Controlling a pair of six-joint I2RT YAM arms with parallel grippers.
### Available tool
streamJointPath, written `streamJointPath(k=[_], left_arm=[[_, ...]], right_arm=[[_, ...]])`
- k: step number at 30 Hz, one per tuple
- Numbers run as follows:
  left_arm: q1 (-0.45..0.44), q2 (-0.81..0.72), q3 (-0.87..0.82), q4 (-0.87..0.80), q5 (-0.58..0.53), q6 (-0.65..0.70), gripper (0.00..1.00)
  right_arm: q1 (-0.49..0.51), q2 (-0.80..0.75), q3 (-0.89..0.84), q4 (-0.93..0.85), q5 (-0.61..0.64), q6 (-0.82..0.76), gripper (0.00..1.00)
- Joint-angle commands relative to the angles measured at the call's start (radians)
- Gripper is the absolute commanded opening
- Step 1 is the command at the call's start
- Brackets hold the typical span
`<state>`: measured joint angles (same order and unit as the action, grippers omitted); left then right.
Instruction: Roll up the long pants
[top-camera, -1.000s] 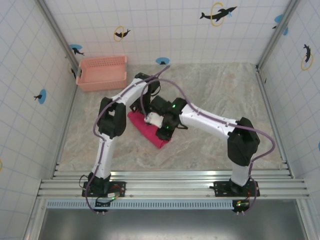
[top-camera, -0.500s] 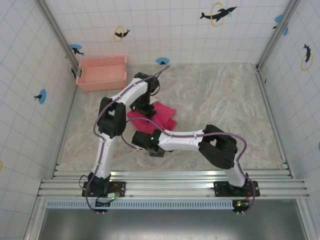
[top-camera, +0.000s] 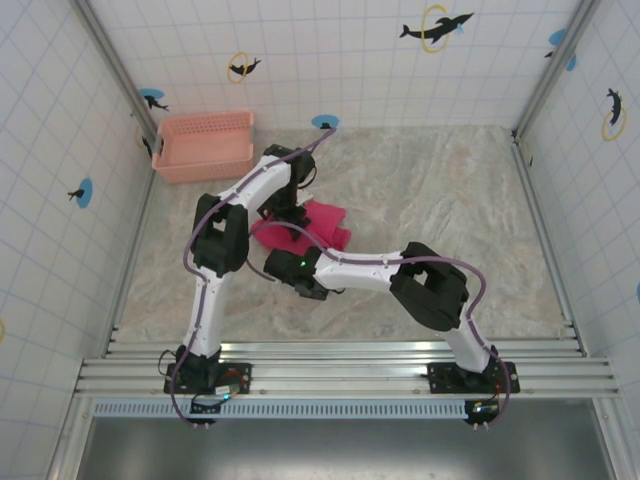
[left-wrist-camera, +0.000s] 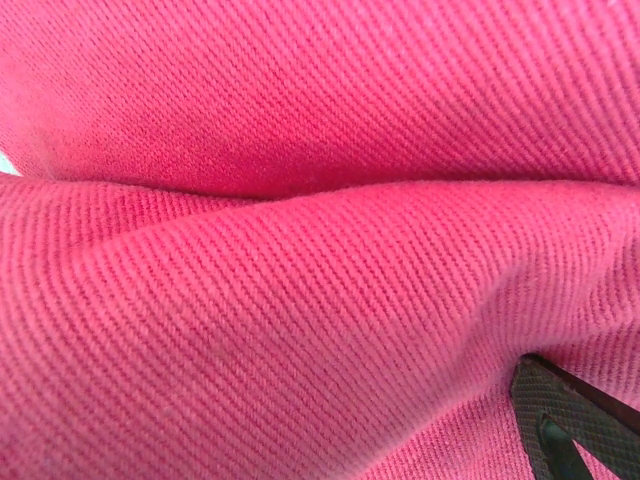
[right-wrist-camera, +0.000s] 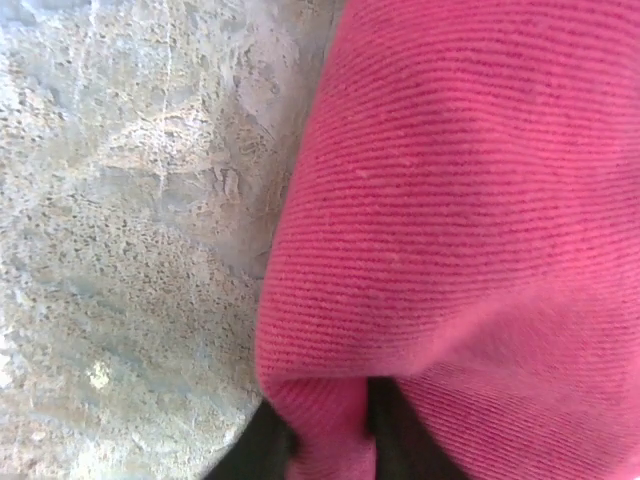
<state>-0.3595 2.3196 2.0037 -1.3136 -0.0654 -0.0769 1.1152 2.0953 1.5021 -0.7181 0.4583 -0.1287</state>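
The robot's right gripper is pinching the long pants' near edge (right-wrist-camera: 325, 350), far away from the basket (top-camera: 205, 147), so it should raise the pants for the left gripper to grab by the middle.
The long pants (top-camera: 326, 222) lie as a bunched magenta-pink bundle in the middle of the table. My left gripper (top-camera: 286, 213) is pressed down into their left part. In the left wrist view the pants' cloth (left-wrist-camera: 300, 250) covers nearly everything, with one dark fingertip (left-wrist-camera: 556, 428) at the lower right. That gripper is wide open. My right gripper (top-camera: 296, 268) sits at the bundle's near edge. It is shut on a fold of the pants (right-wrist-camera: 480, 200), pinched between its two black fingers (right-wrist-camera: 262, 450).
A pale salmon-pink mesh basket (top-camera: 203, 145) stands at the far left corner against the tiled wall. The marbled table (top-camera: 450, 200) stretches bare to the right of the bundle. Both arms reach close together over the middle.
The right arm has swung from the far side of the bundle round to its near side. The pants have stayed in about the same place. The left gripper has stayed on them.
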Motion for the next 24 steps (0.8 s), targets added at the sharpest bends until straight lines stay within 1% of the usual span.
streamJointPath(k=[1, 3, 4, 5, 7, 9, 10, 12, 14, 15, 19, 22, 24], left_arm=[[-0.019, 0.002, -0.062, -0.031, 0.063, 0.055, 0.97], [-0.019, -0.017, -0.074, -0.030, 0.067, 0.063, 0.97], [-0.019, -0.026, -0.079, -0.032, 0.070, 0.067, 0.97], [-0.019, -0.035, -0.084, -0.032, 0.077, 0.071, 0.97], [-0.019, -0.057, -0.096, -0.036, 0.079, 0.075, 0.97], [-0.014, -0.085, -0.112, -0.031, 0.087, 0.075, 0.97], [-0.011, -0.096, -0.119, -0.026, 0.091, 0.073, 0.97], [-0.003, -0.124, -0.132, -0.020, 0.099, 0.066, 0.97], [0.004, -0.142, -0.134, -0.019, 0.100, 0.057, 0.97], [0.008, -0.153, -0.133, -0.020, 0.099, 0.054, 0.97], [0.023, -0.192, -0.095, -0.045, 0.061, 0.044, 0.97], [0.035, -0.227, -0.040, -0.075, 0.003, 0.037, 0.97], [0.037, -0.240, 0.013, -0.109, -0.040, 0.038, 0.97]], right_arm=[[-0.064, 0.061, 0.003, 0.064, -0.163, -0.043, 0.03], [-0.077, 0.032, 0.010, 0.039, -0.298, -0.078, 0.01], [-0.086, 0.017, 0.018, 0.021, -0.393, -0.097, 0.01], [-0.095, 0.003, 0.033, -0.004, -0.449, -0.093, 0.00], [-0.122, -0.023, 0.054, -0.048, -0.601, -0.094, 0.00], [-0.153, -0.061, 0.062, -0.063, -0.717, -0.058, 0.00], [-0.165, -0.077, 0.061, -0.065, -0.757, -0.040, 0.00], [-0.190, -0.105, 0.056, -0.064, -0.876, -0.004, 0.00], [-0.204, -0.121, 0.053, -0.065, -0.935, 0.020, 0.00], [-0.212, -0.123, 0.053, -0.072, -0.983, 0.027, 0.00], [-0.253, -0.131, 0.053, -0.087, -1.166, 0.071, 0.00], [-0.302, -0.165, 0.009, -0.009, -1.304, 0.159, 0.00], [-0.353, -0.197, -0.059, 0.137, -1.397, 0.297, 0.00]])
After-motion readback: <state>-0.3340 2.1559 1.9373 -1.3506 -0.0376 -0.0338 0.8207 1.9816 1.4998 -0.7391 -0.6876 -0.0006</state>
